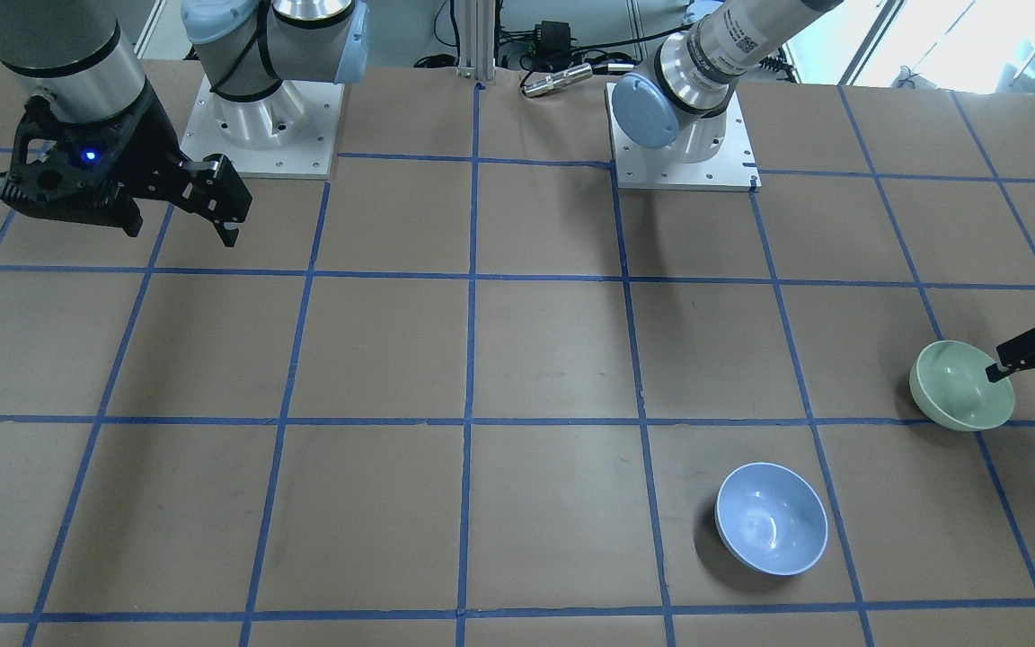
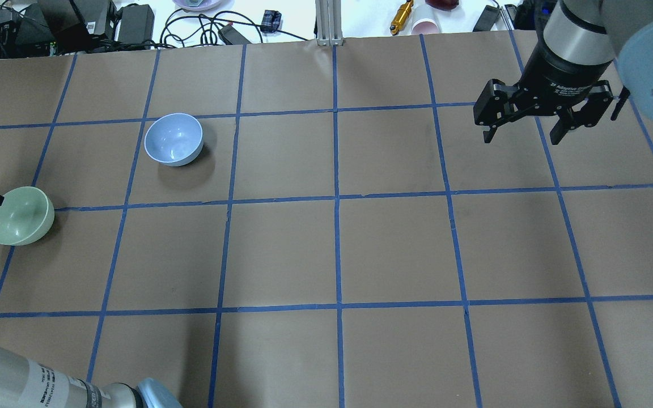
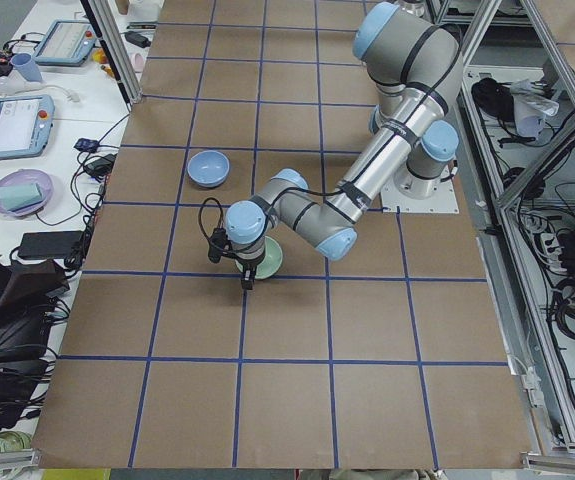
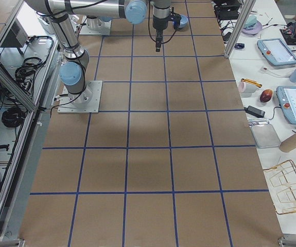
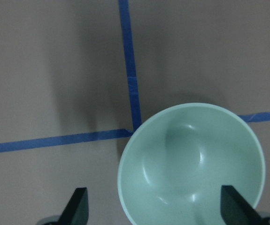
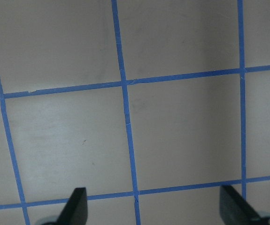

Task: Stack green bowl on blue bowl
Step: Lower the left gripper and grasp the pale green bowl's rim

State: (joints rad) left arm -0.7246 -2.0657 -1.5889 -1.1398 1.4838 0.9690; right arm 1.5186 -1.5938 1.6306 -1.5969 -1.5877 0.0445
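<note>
The green bowl [image 1: 961, 386] will fit almost to its rim inside the empty blue bowl [image 1: 772, 518] when I lower it in, because the blue bowl is similarly wide and round.
The green bowl [image 1: 962, 385] sits upright on the table at my far left, also in the overhead view [image 2: 20, 215] and the left wrist view [image 5: 191, 159]. My left gripper [image 1: 1025, 376] is open just over it. One finger [image 5: 233, 208] is above the bowl's inside near the rim and the other finger [image 5: 77, 208] is outside the rim. The blue bowl [image 1: 771, 518] stands empty one tile away, farther from me [image 2: 173, 139]. My right gripper [image 2: 524, 136] is open and empty, high over bare table on the right side [image 6: 156, 211].
The brown table [image 2: 338, 249] carries a grid of blue tape. Cables, power supplies and small items [image 2: 134, 20] lie beyond its far edge. The two arm bases [image 1: 261, 135] stand at the robot's side of the table.
</note>
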